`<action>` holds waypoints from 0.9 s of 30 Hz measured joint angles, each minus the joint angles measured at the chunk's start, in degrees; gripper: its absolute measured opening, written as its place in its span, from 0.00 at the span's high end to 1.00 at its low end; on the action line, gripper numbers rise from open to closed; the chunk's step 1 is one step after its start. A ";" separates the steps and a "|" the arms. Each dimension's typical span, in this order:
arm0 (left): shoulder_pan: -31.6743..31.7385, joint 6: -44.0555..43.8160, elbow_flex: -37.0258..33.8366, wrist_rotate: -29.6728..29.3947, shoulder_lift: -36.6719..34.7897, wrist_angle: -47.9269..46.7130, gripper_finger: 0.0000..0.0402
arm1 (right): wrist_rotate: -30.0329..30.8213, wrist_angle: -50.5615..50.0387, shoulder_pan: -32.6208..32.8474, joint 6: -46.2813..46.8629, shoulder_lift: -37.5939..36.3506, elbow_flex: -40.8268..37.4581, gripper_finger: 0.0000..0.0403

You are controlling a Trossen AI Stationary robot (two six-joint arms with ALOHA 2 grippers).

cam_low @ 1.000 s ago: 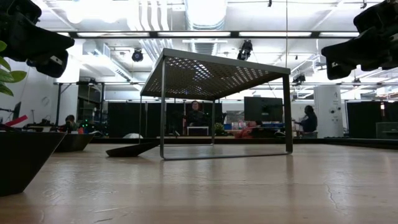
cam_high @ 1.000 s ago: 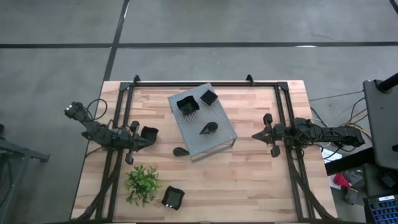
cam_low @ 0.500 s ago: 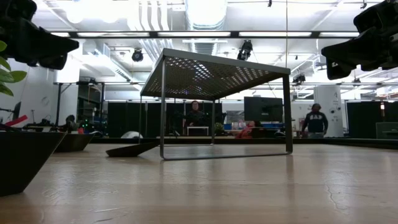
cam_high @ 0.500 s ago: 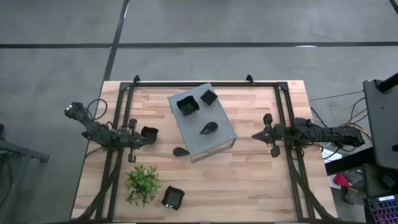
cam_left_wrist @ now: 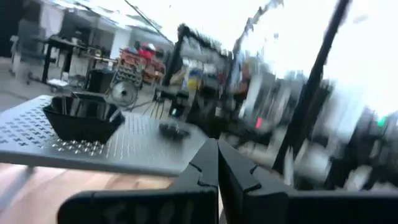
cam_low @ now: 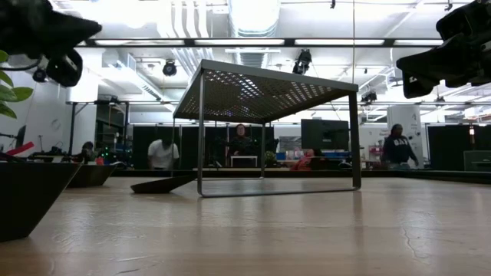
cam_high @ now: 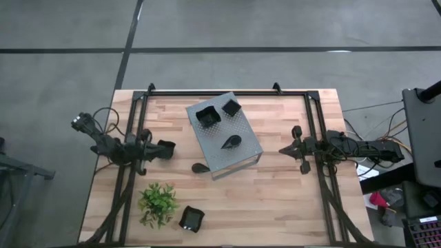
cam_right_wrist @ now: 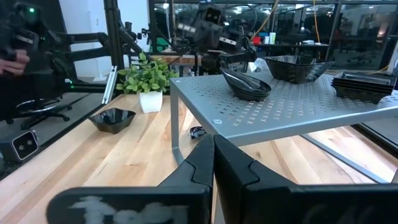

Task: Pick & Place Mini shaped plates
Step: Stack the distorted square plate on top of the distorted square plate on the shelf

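Next, my left gripper swings back, tips down and opens over the plate's rim (cam_high: 167, 157), because it is shut and points level above the low square plate (cam_high: 166, 149).
Glossy black plates are spread about. Two square plates (cam_high: 207, 116) (cam_high: 231, 107) and a leaf-shaped plate (cam_high: 231, 142) sit on top of the grey perforated rack (cam_high: 241, 131). On the table lie a leaf-shaped plate (cam_high: 200, 167) at the rack's near-left corner, a square plate (cam_high: 165, 147) and another square plate (cam_high: 191, 218). My left gripper (cam_left_wrist: 217, 149) is shut and empty, raised to about rack-top height just left of the square plate (cam_low: 92, 175), which rests on the wood. My right gripper (cam_right_wrist: 213, 143) is shut and hovers right of the rack.
A green potted plant (cam_high: 158, 203) stands near the table's near-left corner beside the near square plate. The rack fills the table's middle. Black frame rails (cam_high: 313, 138) run along both sides. Bare wood (cam_high: 275, 200) lies between the rack and the near and right edges. People move in the room behind.
My left arm has risen and drawn slightly toward the table's left and far side, away from the square plate beside it, which has stayed on the wood. Its wrist view is blurred by the motion.
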 joint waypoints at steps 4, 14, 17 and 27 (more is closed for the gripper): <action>0.11 -3.13 0.02 -2.31 0.00 5.54 1.00 | 0.00 0.00 0.00 0.00 0.00 0.00 0.98; 0.31 -2.62 2.97 -13.08 2.08 5.62 0.92 | 0.00 0.00 0.00 0.00 0.00 0.00 0.98; 0.28 -2.77 4.91 -13.46 5.49 3.11 0.82 | 0.00 0.00 0.00 0.00 0.00 0.00 0.98; 0.28 -7.48 19.49 -12.44 21.73 -18.86 0.59 | 0.00 0.00 0.00 0.00 0.00 0.00 0.98</action>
